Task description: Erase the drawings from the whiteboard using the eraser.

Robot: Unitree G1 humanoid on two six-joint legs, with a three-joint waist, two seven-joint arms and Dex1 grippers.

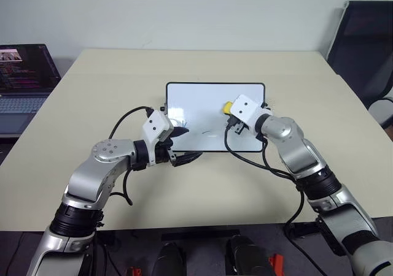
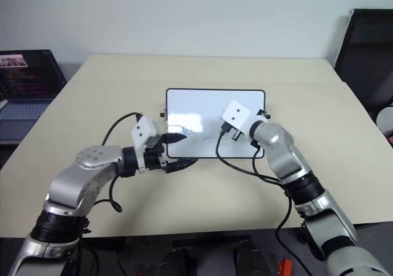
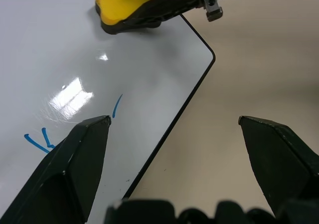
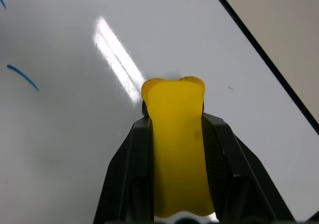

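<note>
The eraser [image 1: 226,108] is over clean whiteboard past the short blue dash, so the robot's right gripper should move back and wipe the dash [image 1: 206,131] before the K-like shape.
The whiteboard [image 1: 202,101] lies flat in the middle of the table. My right gripper [image 4: 173,118] is shut on the yellow eraser [image 4: 175,92], whose tip sits over bare white board right of centre, near its far right part [image 1: 227,107]. The drawings are thin blue marks: a short dash [image 3: 117,106] and a K-like shape [image 3: 37,142], both on the board's left half, well left of the eraser. My left gripper [image 3: 174,129] stands open at the board's near-left edge, one finger [image 3: 75,164] over the board and the other over the table.
The beige table [image 1: 123,80] stretches wide on all sides of the board. An open laptop [image 1: 24,80] stands on a lower surface at far left. A black chair [image 1: 362,43] is at the back right. Black cables loop from both wrists.
</note>
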